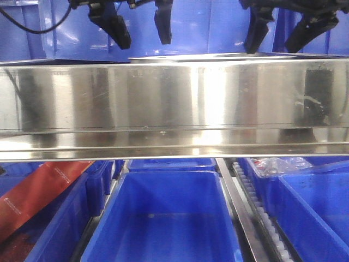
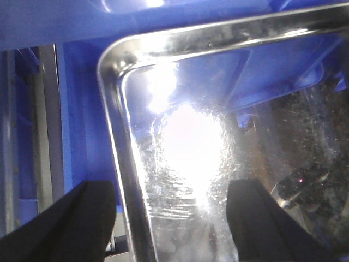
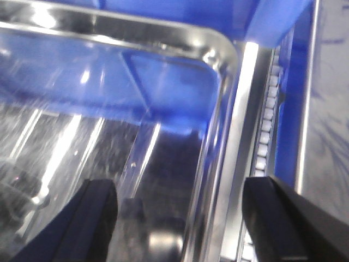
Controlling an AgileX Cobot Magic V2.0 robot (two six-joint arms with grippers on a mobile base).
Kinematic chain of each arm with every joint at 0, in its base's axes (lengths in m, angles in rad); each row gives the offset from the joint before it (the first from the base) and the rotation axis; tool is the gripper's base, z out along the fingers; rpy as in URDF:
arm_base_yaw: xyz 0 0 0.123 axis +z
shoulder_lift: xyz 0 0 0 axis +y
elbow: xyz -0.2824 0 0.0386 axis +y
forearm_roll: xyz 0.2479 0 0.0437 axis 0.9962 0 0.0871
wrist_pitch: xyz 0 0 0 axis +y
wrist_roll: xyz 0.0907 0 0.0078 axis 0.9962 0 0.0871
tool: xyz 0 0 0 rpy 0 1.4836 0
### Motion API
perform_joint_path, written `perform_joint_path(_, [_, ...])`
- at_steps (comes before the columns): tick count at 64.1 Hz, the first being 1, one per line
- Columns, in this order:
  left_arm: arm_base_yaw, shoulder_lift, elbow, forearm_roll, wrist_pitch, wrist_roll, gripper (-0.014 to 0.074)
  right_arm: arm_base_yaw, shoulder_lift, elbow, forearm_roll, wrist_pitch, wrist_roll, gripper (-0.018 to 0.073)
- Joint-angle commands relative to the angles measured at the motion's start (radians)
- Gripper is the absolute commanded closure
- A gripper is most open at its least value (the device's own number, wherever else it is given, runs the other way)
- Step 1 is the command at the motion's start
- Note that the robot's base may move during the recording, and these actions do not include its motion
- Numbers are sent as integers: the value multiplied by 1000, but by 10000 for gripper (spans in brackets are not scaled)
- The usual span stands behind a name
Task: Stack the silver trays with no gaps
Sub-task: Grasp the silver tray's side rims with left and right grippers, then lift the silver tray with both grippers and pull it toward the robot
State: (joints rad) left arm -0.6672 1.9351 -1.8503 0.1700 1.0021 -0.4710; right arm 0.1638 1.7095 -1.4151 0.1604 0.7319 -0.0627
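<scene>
My gripper will lift the silver tray (image 1: 207, 57), and I should expect an empty blue bin beneath it, since plain blue (image 2: 87, 136) shows close beside a single silver rim.
A silver tray (image 1: 218, 55) shows only as a thin shiny edge just above the wide steel rail, between my two grippers. In the left wrist view its rounded far-left corner shows and its left rim (image 2: 116, 136) runs between my fingers, with glare on its floor. My left gripper (image 2: 172, 218) is open and straddles that rim, one finger outside and one over the tray. The right wrist view shows the tray's right corner and rim (image 3: 218, 131). My right gripper (image 3: 191, 218) is open and straddles it likewise. I cannot tell whether another tray lies beneath. Both grippers, left (image 1: 140, 33) and right (image 1: 281, 35), hang over the tray.
A long mirror-like steel rail (image 1: 174, 103) blocks most of the front view. Deep blue bins (image 1: 169, 213) stand below it, one on the left holding a red carton (image 1: 38, 191). A white roller track (image 3: 265, 131) runs beside the tray's right rim. Blue bin walls (image 2: 82, 109) surround the tray.
</scene>
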Motion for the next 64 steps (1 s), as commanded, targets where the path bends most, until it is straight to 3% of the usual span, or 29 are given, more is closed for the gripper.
perform_joint_path(1, [-6,11,-7,-7,-9,-8,246,0,14,-9,0,-22,-9,187])
perform_joint_path(34, [-4,34,-7,1,7,-12,246,0,43,-9,0,-22,-9,187])
perform_joint_path(54, [-3,48,-7,28,27,-57,247,0,45,-9,0,-22,-9,189])
perform_joint_path(64, [-3,53,-7,28,29,-57,247,0,45,-9,0,-22,-9,231])
